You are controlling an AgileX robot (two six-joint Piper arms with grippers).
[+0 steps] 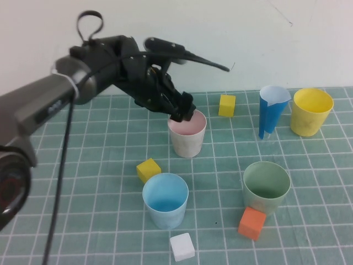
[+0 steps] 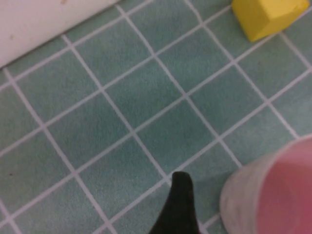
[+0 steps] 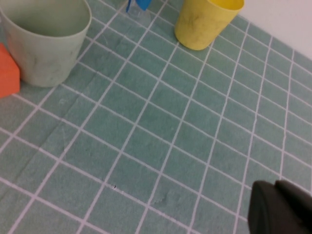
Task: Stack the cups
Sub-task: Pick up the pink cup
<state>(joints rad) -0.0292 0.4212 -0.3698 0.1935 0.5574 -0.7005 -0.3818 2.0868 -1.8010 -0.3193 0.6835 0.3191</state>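
Note:
My gripper will lower the pink cup (image 1: 187, 133), and it will sink into the light blue cup until only its rim shows, because it gets narrower toward its base (image 1: 186, 151).
Five cups stand upright and apart on the green grid mat: pink (image 1: 187, 135) in the middle, light blue (image 1: 165, 200) in front of it, green (image 1: 266, 186) at the front right, yellow (image 1: 312, 112) at the back right, dark blue beside it. My left gripper (image 1: 183, 113) hovers at the pink cup's back left rim and is open. In the left wrist view one black finger (image 2: 179, 207) stands outside the pink cup (image 2: 278, 195) with mat showing between them; the other finger is hidden. My right gripper (image 3: 282, 209) is shut over bare mat, near the green cup (image 3: 46, 41) and the yellow cup (image 3: 204, 22).
A tall dark-blue cone cup (image 1: 272, 113) stands beside the yellow cup. Small cubes lie about: yellow (image 1: 226, 105) behind the pink cup, yellow (image 1: 148, 169) left of the blue cup, orange (image 1: 252, 222) by the green cup, white (image 1: 182, 246) at the front. A white wall closes the back.

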